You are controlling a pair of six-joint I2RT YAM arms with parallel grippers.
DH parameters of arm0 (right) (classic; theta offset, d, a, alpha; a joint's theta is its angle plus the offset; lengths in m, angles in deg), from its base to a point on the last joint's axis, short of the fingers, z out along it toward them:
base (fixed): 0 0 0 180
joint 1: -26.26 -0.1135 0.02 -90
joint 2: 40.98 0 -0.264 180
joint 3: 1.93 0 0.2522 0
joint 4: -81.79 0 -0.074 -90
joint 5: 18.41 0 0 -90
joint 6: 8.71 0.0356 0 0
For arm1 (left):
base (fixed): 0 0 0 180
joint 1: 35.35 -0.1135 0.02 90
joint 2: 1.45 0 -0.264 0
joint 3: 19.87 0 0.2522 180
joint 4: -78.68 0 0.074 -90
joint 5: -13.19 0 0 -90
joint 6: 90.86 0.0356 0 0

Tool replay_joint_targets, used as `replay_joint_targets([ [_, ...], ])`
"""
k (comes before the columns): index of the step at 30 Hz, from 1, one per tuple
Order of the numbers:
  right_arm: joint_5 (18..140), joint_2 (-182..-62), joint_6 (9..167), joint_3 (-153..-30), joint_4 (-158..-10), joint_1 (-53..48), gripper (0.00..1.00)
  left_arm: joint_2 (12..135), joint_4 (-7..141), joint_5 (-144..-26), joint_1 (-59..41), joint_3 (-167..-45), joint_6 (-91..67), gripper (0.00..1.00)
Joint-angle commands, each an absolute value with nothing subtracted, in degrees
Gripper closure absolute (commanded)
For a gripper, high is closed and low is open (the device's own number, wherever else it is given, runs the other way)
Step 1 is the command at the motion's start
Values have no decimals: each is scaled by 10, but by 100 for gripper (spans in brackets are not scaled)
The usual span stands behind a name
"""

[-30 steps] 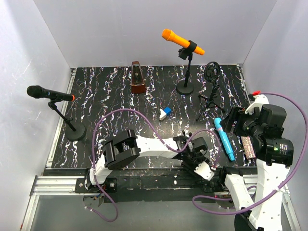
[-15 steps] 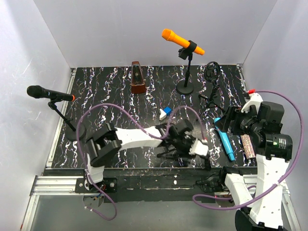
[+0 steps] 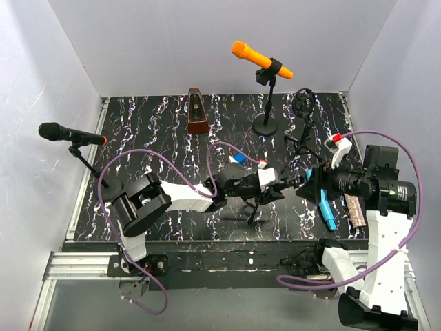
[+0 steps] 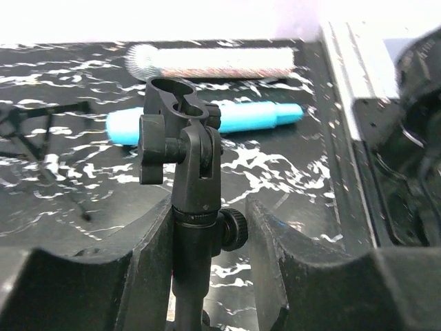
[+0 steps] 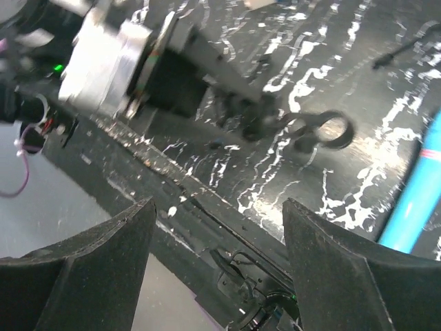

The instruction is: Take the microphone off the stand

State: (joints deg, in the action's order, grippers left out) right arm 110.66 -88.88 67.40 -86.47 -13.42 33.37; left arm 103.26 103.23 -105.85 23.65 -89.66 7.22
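Note:
My left gripper should go on moving the stand down until its legs rest on the mat (image 3: 231, 225) below, because the small black stand's clip (image 4: 180, 98) is empty and the mat is clear.
My left gripper (image 3: 277, 182) (image 4: 207, 210) is shut on the post of a small black stand (image 4: 196, 200) and holds it over the middle of the mat. Its clip (image 4: 172, 103) (image 5: 327, 131) is empty and points at my right gripper (image 3: 311, 187) (image 5: 217, 231). That gripper stands open just right of the clip, nothing between its fingers. A blue microphone (image 3: 322, 204) (image 4: 227, 118) lies flat on the mat under my right wrist. At the back an orange microphone (image 3: 260, 60) sits in a tall stand (image 3: 265, 124). A black microphone (image 3: 69, 133) sits in a stand at the left.
A glittery pink microphone (image 3: 356, 210) lies beside the blue one, near the right edge. A black tripod with a shock mount (image 3: 303, 107) stands at the back right. A brown metronome (image 3: 198, 112) is at the back. A small blue-and-white block (image 3: 236, 161) lies mid-mat. Grey walls enclose the mat.
My left arm has swung from the front edge up to the middle of the mat, carrying the small stand. My right gripper has moved left toward the clip.

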Motion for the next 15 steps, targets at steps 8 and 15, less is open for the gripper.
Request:
replay_joint_targets([
  [8, 1085, -934, 515, -864, -128, 198, 23, 975, 1276, -911, 198, -786, 16, 100],
  [15, 1046, -1005, 508, -912, -144, 162, 23, 929, 1345, -899, 197, -672, 47, 100],
])
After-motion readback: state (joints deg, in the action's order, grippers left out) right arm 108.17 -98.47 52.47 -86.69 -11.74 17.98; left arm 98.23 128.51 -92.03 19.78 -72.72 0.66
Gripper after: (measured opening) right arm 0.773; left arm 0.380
